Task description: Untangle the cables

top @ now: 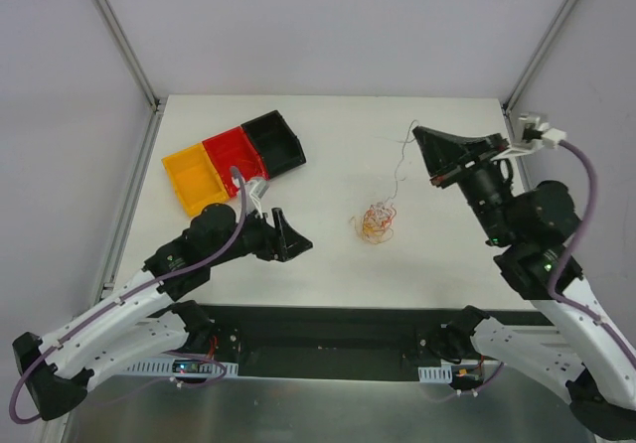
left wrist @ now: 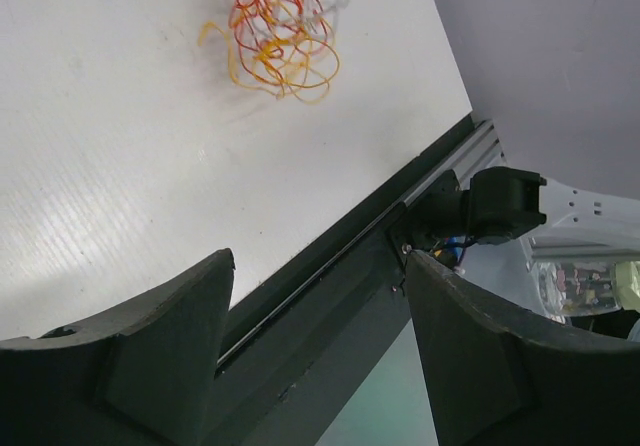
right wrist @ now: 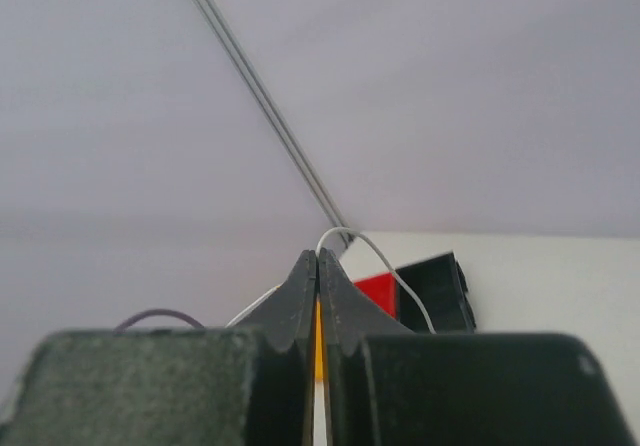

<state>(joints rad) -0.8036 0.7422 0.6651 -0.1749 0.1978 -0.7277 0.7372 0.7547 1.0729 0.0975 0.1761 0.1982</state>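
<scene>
The white wire (top: 401,161) is hanging from the robot's right gripper, far from the yellow compartment, so the right gripper should lay the wire down beside the left gripper, which will carry it to the compartment.
The cables (top: 378,221) are a small loose tangle of thin red, orange and yellow wires on the white table's middle; they also show in the left wrist view (left wrist: 277,34). A thin white wire (top: 401,161) runs up from the tangle to my right gripper (top: 417,130), which is shut on it, raised above the table. In the right wrist view the white wire (right wrist: 385,264) loops out of the closed tips of that gripper (right wrist: 317,255). My left gripper (top: 290,234) is open and empty, left of the tangle, apart from it; it also shows in the left wrist view (left wrist: 318,266).
A tray with yellow (top: 194,178), red (top: 233,154) and black (top: 272,140) compartments stands at the back left of the table. The table's dark front rail (top: 328,319) runs along the near edge. Frame posts rise at the back corners.
</scene>
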